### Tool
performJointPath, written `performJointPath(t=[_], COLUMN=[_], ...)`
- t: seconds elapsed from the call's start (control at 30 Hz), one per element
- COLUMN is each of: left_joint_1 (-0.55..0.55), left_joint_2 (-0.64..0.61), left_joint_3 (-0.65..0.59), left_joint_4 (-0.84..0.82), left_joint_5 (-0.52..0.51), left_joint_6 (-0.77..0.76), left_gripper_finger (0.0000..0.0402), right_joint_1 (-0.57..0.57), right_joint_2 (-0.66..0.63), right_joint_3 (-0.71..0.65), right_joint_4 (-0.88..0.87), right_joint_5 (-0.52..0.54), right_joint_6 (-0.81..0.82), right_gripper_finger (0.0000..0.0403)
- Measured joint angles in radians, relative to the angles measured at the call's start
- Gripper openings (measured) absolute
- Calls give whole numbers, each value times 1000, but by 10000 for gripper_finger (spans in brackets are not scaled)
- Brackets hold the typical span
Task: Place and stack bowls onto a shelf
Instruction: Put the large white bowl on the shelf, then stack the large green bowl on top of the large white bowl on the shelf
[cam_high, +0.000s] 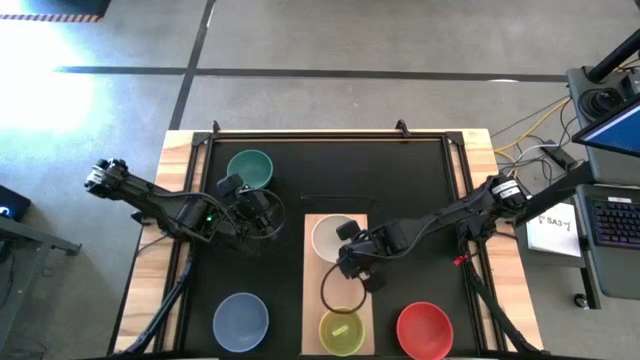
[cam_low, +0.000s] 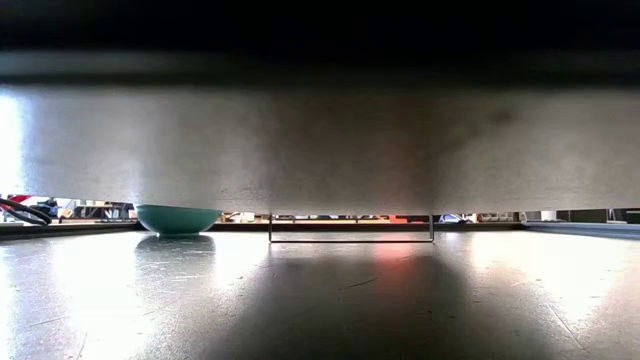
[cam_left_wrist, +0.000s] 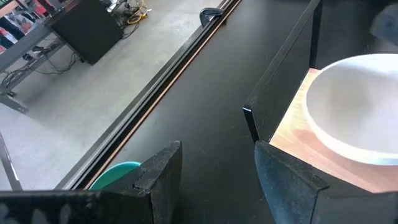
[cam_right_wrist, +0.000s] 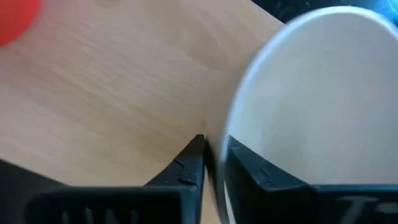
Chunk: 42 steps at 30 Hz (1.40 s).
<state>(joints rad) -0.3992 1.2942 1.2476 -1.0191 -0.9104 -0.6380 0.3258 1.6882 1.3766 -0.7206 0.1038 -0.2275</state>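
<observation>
I expect the teal bowl (cam_high: 250, 168) to hide the white bowl when I stack it, because it looks as wide as the white bowl's round opening (cam_high: 329, 238).
A white bowl (cam_high: 333, 238) is on the far half of the pale wooden shelf (cam_high: 335, 290); it also shows in the left wrist view (cam_left_wrist: 357, 102). A yellow bowl (cam_high: 341, 332) sits on the shelf's near end. My right gripper (cam_high: 352, 258) is shut on the white bowl at its near right side. My left gripper (cam_high: 262, 215) is open and empty over the black table, left of the shelf and near a teal bowl (cam_high: 249, 168) that rests on the table. My right gripper pinches the white bowl's rim (cam_right_wrist: 233, 134), with one finger (cam_right_wrist: 189, 165) outside the wall and the other (cam_right_wrist: 252, 171) inside. The fingers come slanting down from the table's right side. The bowl is over the shelf's wood; whether its base rests there I cannot tell.
A grey-blue bowl (cam_high: 240, 320) stands on the table at the near left and a red bowl (cam_high: 424, 330) at the near right. The teal bowl also shows in the low view (cam_low: 177, 218). The shelf has a thin, open black frame at its far end.
</observation>
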Motion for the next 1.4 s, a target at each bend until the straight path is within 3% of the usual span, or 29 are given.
performJointPath(t=[0.17,0.3,0.4,0.57,0.8,0.97,1.2,1.4], left_joint_1=[0,0,0,27,225,414,613,679], left_joint_2=[0,0,0,0,-1,0,0,12], left_joint_3=[0,-1,-18,-75,-209,-295,-362,-380], left_joint_4=[0,-9,-22,-60,-132,-75,102,169], left_joint_5=[1,22,37,76,286,421,510,540], left_joint_6=[0,-13,-37,-113,-202,-85,90,159], left_gripper_finger=[185,185,185,185,185,185,185,185], right_joint_1=[-6,-6,-6,-5,-6,-6,-5,-5], right_joint_2=[-6,-25,-33,-38,-47,-52,-54,-54], right_joint_3=[4,51,111,212,287,300,300,300], right_joint_4=[-6,-36,-99,-239,-393,-456,-464,-469], right_joint_5=[1,-26,-82,-86,-86,-86,-86,-85], right_joint_6=[16,133,216,313,441,502,524,520], right_gripper_finger=[90,119,132,138,126,123,130,126])
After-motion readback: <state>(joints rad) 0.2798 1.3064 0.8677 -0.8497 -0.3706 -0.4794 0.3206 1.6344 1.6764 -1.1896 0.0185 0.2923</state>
